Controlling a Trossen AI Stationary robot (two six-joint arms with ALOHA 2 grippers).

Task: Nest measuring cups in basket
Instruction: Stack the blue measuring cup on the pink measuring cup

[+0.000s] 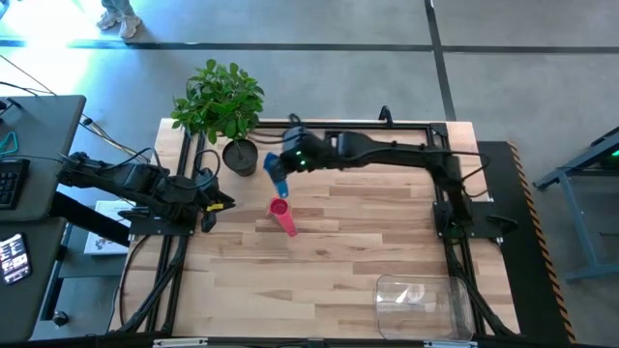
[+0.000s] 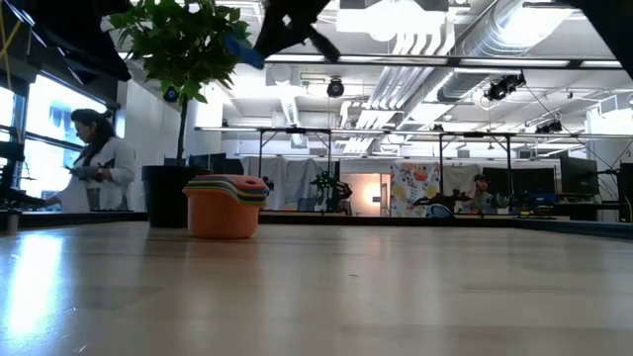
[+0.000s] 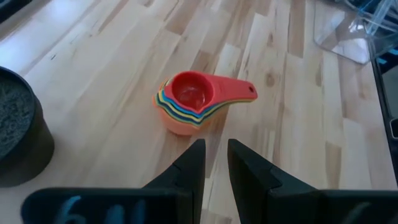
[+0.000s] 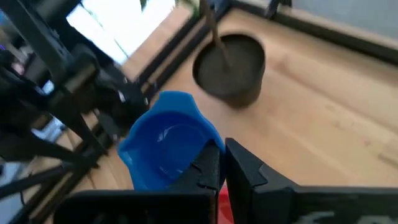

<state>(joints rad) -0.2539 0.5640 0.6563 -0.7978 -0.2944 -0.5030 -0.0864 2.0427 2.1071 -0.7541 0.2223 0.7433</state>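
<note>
The blue cup's bowl (image 4: 169, 144) pokes out beyond my right gripper's fingers, and the pink cup (image 1: 280, 207) stands open. I go on lowering until the bowl nests inside.
A nested stack of measuring cups (image 1: 281, 215), pink on top and orange outermost, stands on its base on the wood table, also in the low view (image 2: 226, 205) and the left wrist view (image 3: 186, 102). My right gripper (image 1: 286, 166) hovers above and just far-left of the stack, shut on a blue cup (image 4: 166, 142). My left gripper (image 3: 216, 155) waits at the table's left edge (image 1: 215, 203), pointing at the stack, its fingers a narrow gap apart and touching nothing. The clear basket (image 1: 421, 300) sits at the near right corner. My right gripper pinches the blue cup between its two fingers at the bowl's side nearest them (image 4: 202, 149); the fingers hide the exact spot. The cup is lifted clear, well above the table (image 2: 237, 47), and tilted, its mouth turned toward the wrist camera.
A dark plant pot (image 1: 239, 157) with a leafy plant stands at the far left of the table, close behind the right gripper and the stack. A black frame runs along the table's edges. Bare wood lies between the stack and the basket. A person stands beyond the table (image 2: 99, 163).
</note>
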